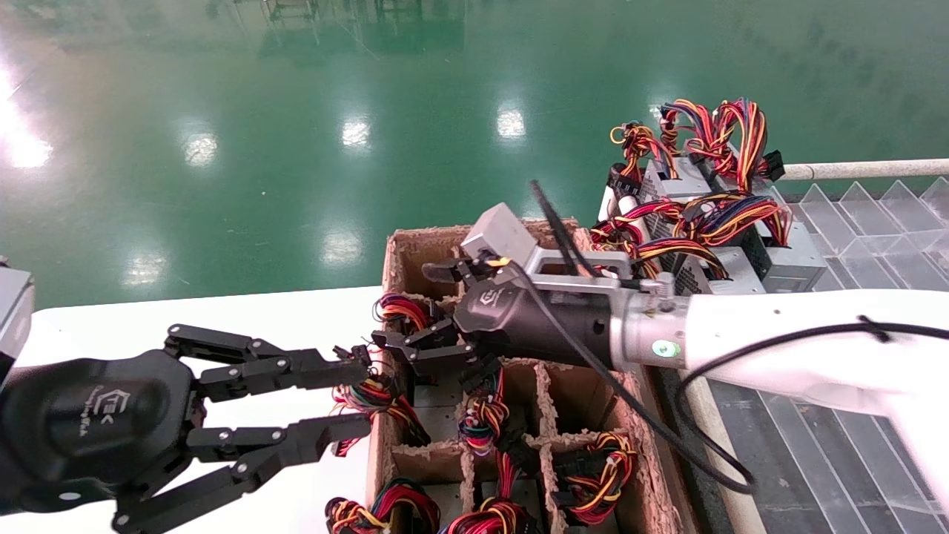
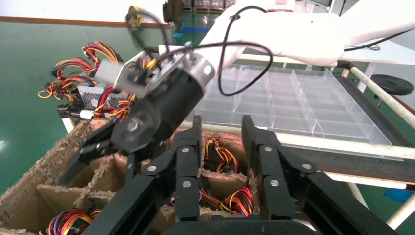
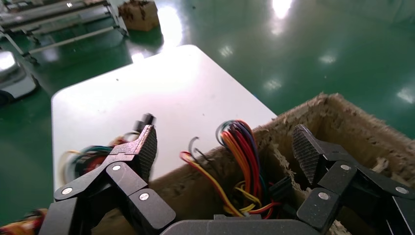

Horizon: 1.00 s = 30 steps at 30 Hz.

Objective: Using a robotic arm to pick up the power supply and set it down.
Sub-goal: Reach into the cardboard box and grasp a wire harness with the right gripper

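The clear tray (image 1: 876, 245) is across the box from my left gripper, so next my right gripper takes hold of the wire bundle (image 1: 405, 311) and carries the power supply over.
Several power supplies stand in the cells of a brown cardboard divider box (image 1: 397, 256), showing mostly their red, yellow and black wire loops (image 1: 404, 310). My right gripper (image 1: 406, 308) reaches across the box and hangs open over its far-left cell. In the right wrist view this right gripper (image 3: 225, 151) straddles one wire bundle (image 3: 242, 147) and the box wall, gripping nothing. My left gripper (image 1: 363, 400) is open beside the box's left wall, above the white table. In the left wrist view, this left gripper (image 2: 221, 143) frames wire loops (image 2: 220, 154) in the cells.
More silver power supplies (image 1: 793, 259) with tangled wires lie piled at the back right, on a clear compartment tray (image 1: 875, 215). The white table (image 1: 282, 319) lies left of the box. Green floor lies beyond. A black cable (image 1: 667, 437) droops from my right wrist.
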Each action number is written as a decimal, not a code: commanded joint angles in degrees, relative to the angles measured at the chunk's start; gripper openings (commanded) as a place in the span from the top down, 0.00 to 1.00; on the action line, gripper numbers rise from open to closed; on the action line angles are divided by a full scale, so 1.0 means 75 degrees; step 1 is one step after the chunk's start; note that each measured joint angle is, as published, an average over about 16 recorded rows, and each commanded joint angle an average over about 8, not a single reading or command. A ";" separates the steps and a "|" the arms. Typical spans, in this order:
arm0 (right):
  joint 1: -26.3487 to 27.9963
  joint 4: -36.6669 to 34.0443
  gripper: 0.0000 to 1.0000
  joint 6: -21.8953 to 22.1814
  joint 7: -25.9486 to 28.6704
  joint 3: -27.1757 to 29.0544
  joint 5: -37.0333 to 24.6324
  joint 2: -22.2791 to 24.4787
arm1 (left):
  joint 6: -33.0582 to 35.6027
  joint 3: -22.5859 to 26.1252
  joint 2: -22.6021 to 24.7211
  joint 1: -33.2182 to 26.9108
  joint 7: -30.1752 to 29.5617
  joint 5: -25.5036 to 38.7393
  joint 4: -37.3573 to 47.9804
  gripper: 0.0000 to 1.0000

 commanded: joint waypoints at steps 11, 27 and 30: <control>0.0231 -0.1111 1.00 -0.0015 -0.0505 -0.0164 -0.0178 -0.0555 | 0.0000 0.0000 0.0000 0.0000 0.0000 0.0000 0.0000 1.00; 0.0251 -0.1311 1.00 -0.0112 -0.0651 -0.0179 -0.0158 -0.0606 | 0.0000 0.0001 0.0000 0.0000 0.0000 0.0000 0.0000 1.00; 0.0245 -0.1307 1.00 -0.0113 -0.0632 -0.0185 -0.0165 -0.0599 | 0.0000 0.0001 0.0000 0.0000 0.0000 -0.0001 0.0000 1.00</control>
